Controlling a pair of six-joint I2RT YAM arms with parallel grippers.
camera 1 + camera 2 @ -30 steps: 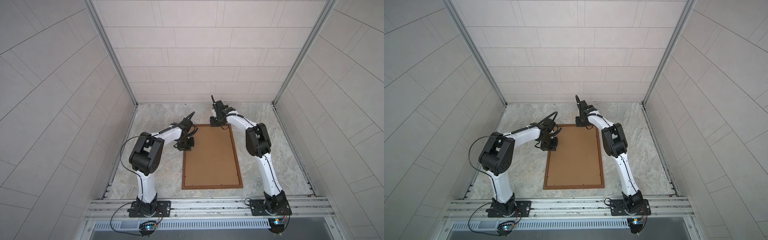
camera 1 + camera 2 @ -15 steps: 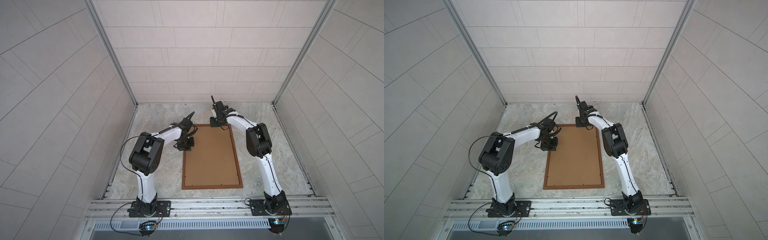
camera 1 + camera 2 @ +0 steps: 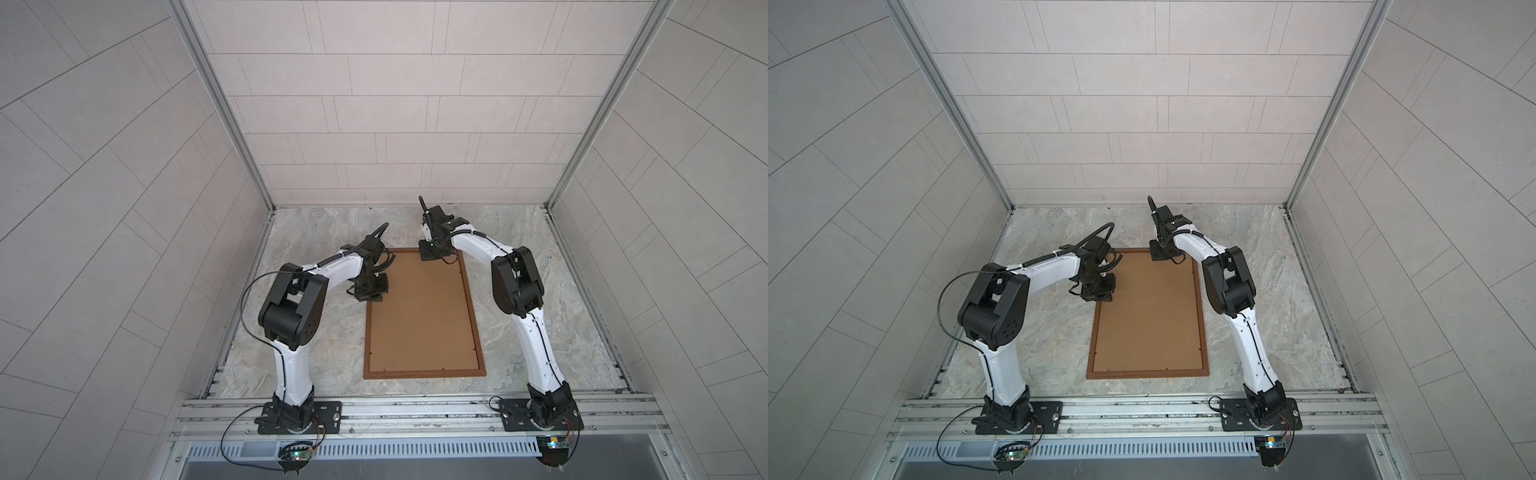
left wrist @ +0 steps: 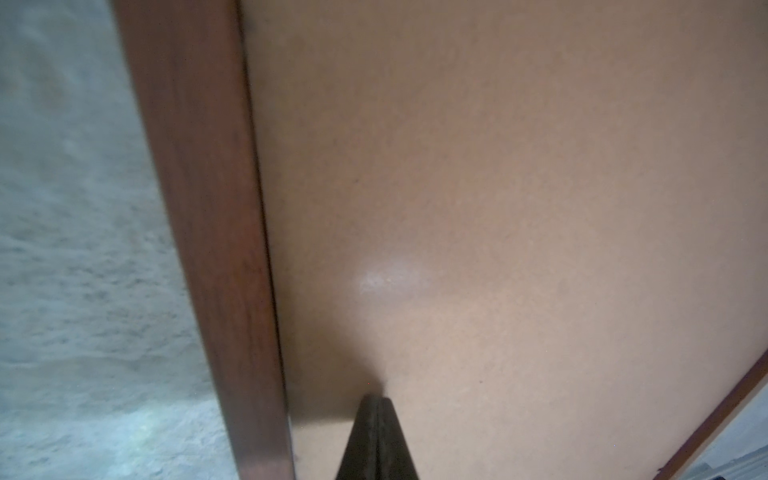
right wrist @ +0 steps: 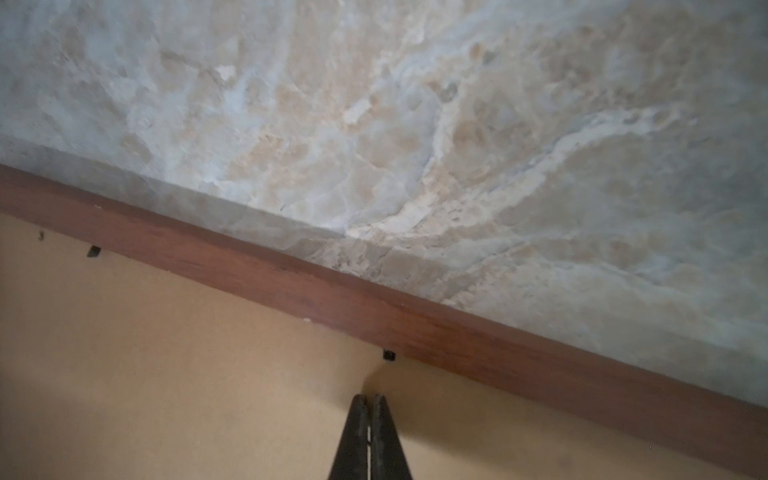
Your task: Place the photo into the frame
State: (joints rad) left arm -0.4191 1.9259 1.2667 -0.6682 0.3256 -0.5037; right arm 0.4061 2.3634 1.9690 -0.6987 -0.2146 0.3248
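Note:
Next, I move my right gripper outward to the small black tab point(image 5: 389, 354) at the far moulding, because its closed fingers sit on the board point(image 5: 368, 385) short of there.
The frame point(image 3: 424, 372) point(image 3: 1148, 373) lies flat on the table with a plain brown backing board point(image 3: 419, 316) filling it. The photo is hidden. My left gripper point(image 3: 371, 296) point(image 3: 1097, 296) is shut, and its tips point(image 4: 377, 400) rest on the board just inside the frame's left moulding point(image 4: 208, 208). My right gripper point(image 3: 428, 257) point(image 3: 1158, 257) is shut too. Its tips point(image 5: 369, 397) touch the board just inside the far moulding point(image 5: 332, 291), close to a small black tab point(image 5: 389, 355). Neither gripper holds anything.
The marbled table point(image 3: 316, 232) is walled in by tiled panels on three sides. A metal rail point(image 3: 415, 409) with both arm bases runs along the front. Another small black tab point(image 5: 93, 251) sits along the far moulding.

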